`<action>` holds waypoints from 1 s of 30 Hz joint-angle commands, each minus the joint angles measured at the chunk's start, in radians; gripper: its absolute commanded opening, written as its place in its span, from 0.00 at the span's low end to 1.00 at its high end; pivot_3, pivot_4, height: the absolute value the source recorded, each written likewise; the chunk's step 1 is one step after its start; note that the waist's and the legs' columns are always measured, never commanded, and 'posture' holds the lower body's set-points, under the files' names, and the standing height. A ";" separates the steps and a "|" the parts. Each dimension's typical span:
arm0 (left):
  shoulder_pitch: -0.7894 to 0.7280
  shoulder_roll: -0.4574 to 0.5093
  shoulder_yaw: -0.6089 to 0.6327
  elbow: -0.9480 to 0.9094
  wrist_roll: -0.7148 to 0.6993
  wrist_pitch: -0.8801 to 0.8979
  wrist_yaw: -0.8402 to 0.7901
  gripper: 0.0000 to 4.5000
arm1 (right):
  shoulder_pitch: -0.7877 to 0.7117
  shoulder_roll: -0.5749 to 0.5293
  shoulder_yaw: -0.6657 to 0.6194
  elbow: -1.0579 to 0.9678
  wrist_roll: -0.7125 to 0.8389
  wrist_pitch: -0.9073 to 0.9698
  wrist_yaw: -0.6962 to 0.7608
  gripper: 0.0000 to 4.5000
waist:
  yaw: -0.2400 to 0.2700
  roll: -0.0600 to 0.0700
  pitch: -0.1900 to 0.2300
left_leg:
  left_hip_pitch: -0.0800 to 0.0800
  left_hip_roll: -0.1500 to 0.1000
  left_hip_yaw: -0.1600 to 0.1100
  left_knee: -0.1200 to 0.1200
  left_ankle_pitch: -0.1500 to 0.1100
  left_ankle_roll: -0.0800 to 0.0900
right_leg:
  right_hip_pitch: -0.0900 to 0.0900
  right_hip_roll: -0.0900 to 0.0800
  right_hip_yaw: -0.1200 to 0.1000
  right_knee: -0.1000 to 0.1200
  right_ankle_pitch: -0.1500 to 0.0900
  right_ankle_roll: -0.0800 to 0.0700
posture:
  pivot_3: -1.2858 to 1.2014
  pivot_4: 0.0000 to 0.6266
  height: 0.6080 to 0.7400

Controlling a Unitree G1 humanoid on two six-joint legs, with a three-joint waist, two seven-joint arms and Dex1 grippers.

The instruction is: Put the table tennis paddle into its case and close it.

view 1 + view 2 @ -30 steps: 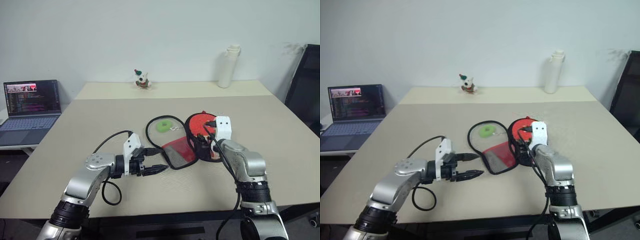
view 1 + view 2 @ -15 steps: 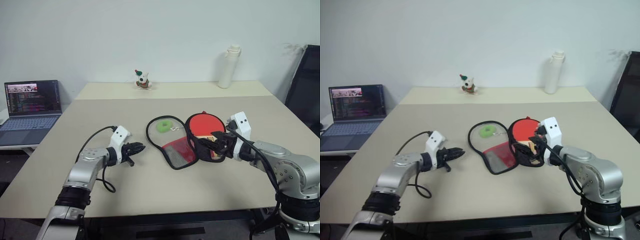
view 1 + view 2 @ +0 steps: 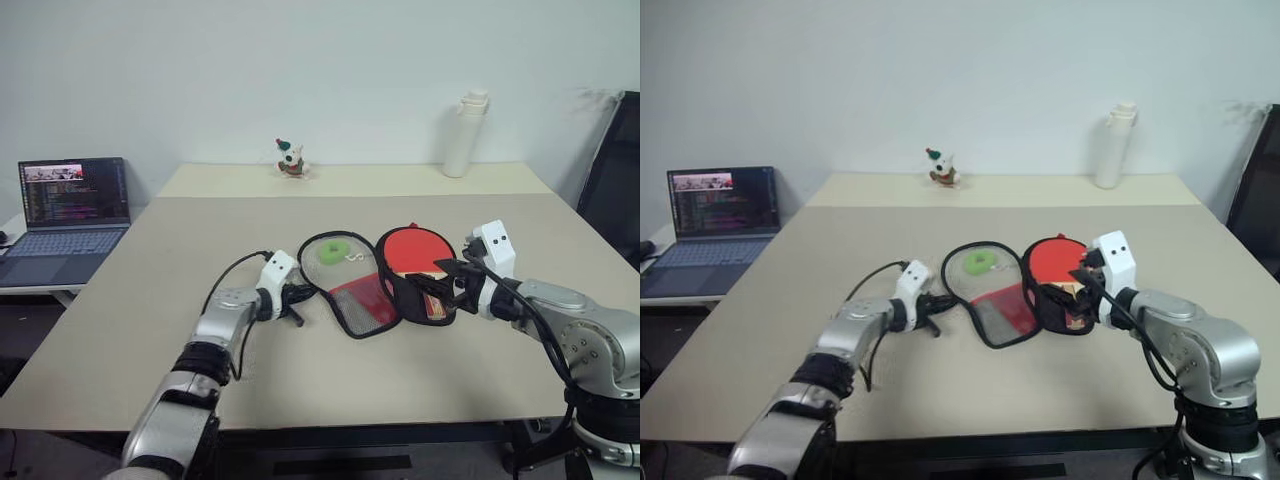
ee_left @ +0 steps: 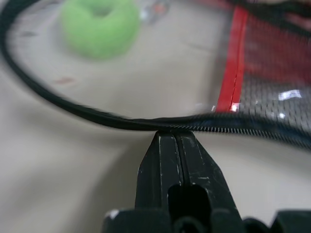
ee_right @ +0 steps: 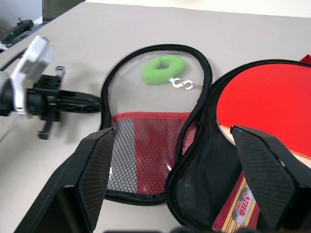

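Note:
The case flap's upper part (image 3: 324, 274) is clear. I expect the paddle's red side to still show when I fold the flap over it.
The case (image 3: 352, 302) lies open mid-table, its mesh flap flat on the table toward my left with a green ring pull (image 3: 330, 251) on it. The red table tennis paddle (image 3: 415, 248) rests in the black half of the case, with its wooden handle (image 5: 239, 208) toward my right arm. My left gripper (image 3: 302, 293) is shut, and its fingertips (image 4: 173, 138) press against the flap's black zipper edge (image 4: 121, 121). My right gripper (image 3: 452, 283) is open, close to the paddle's handle end; its fingers (image 5: 97, 174) spread wide above the case.
An open laptop (image 3: 70, 200) sits on a side table at the left. At the table's far edge stand a small toy figure (image 3: 290, 160) and a white bottle (image 3: 464, 135). A black chair (image 3: 618, 170) is at the right.
My left gripper shut and reached forward to the case's zipper edge. My right arm swung out to the right and drew back from above the paddle, still open.

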 commanded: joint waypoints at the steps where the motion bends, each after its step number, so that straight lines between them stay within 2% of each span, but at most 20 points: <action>1: -0.112 -0.047 0.009 0.057 0.012 -0.079 0.010 0.00 | -0.005 -0.017 -0.068 -0.033 0.019 0.001 -0.026 0.92 | 0.001 -0.001 0.000 | -0.001 0.000 0.000 0.000 0.000 0.000 | 0.000 0.000 0.000 0.000 0.000 0.000 | 0.52 0.24 1.00; 4: -0.189 -0.089 0.011 0.109 0.016 -0.119 -0.002 0.00 | 0.001 -0.044 -0.123 -0.034 0.036 0.028 -0.035 0.92 | 0.001 -0.001 0.000 | -0.002 0.000 0.000 0.000 0.000 0.000 | -0.001 0.000 0.000 -0.001 0.000 0.000 | 0.52 0.24 1.00; 9: -0.370 -0.195 0.013 0.245 0.023 -0.195 -0.005 0.00 | 0.043 -0.157 -0.239 -0.035 0.056 0.063 -0.016 0.92 | 0.013 -0.001 0.001 | -0.004 -0.001 0.000 0.000 0.000 0.000 | -0.002 0.000 -0.001 -0.002 0.000 0.000 | 0.52 0.24 1.00; 14: -0.525 -0.302 0.039 0.403 0.044 -0.284 0.094 0.00 | 0.075 -0.237 -0.315 -0.029 0.046 0.063 -0.028 0.92 | 0.014 -0.002 0.001 | -0.005 -0.004 0.001 0.000 0.000 0.001 | -0.002 0.000 -0.001 -0.003 0.000 0.001 | 0.52 0.24 1.00; 17: -0.584 -0.339 0.063 0.460 0.055 -0.317 0.178 0.00 | 0.108 -0.264 -0.316 -0.042 0.028 0.046 -0.041 0.92 | 0.010 -0.002 0.001 | -0.005 -0.008 0.000 0.000 -0.001 0.002 | -0.003 0.000 0.000 -0.003 0.000 0.001 | 0.52 0.24 1.00; 22: -0.537 -0.302 0.077 0.445 0.052 -0.345 0.109 0.00 | 0.131 -0.224 -0.249 -0.036 0.026 0.007 -0.051 0.92 | -0.009 -0.002 0.001 | -0.003 -0.008 0.000 0.000 -0.001 0.002 | -0.003 0.000 0.001 -0.001 0.000 0.002 | 0.52 0.24 1.00; 24: -0.494 -0.274 0.098 0.412 0.027 -0.337 0.053 0.00 | 0.111 -0.188 -0.215 0.008 0.014 -0.019 -0.062 1.00 | -0.016 -0.001 0.001 | -0.002 -0.008 0.000 0.000 -0.001 0.002 | -0.003 0.000 0.001 0.000 0.000 0.002 | 0.52 0.24 1.00; 25: -0.468 -0.259 0.108 0.388 0.012 -0.330 0.016 0.00 | 0.098 -0.174 -0.195 0.034 0.005 -0.037 -0.066 1.00 | -0.019 -0.001 0.001 | -0.001 -0.008 0.000 0.000 -0.001 0.002 | -0.002 0.000 0.002 0.001 0.000 0.002 | 0.52 0.24 1.00; 27: -0.388 -0.214 0.114 0.300 -0.012 -0.314 -0.080 0.00 | 0.062 -0.148 -0.144 0.117 -0.035 -0.088 -0.074 1.00 | -0.022 -0.001 0.001 | 0.001 -0.008 0.001 -0.001 -0.001 0.002 | -0.002 0.000 0.004 0.002 0.000 0.002 | 0.52 0.24 1.00; 30: -0.219 -0.129 0.099 0.072 -0.050 -0.224 -0.217 0.00 | 0.003 -0.127 -0.070 0.288 -0.095 -0.174 -0.057 1.00 | -0.021 -0.001 0.001 | 0.001 -0.007 0.001 0.000 -0.001 0.001 | -0.002 0.000 0.004 0.003 0.000 0.001 | 0.52 0.24 1.00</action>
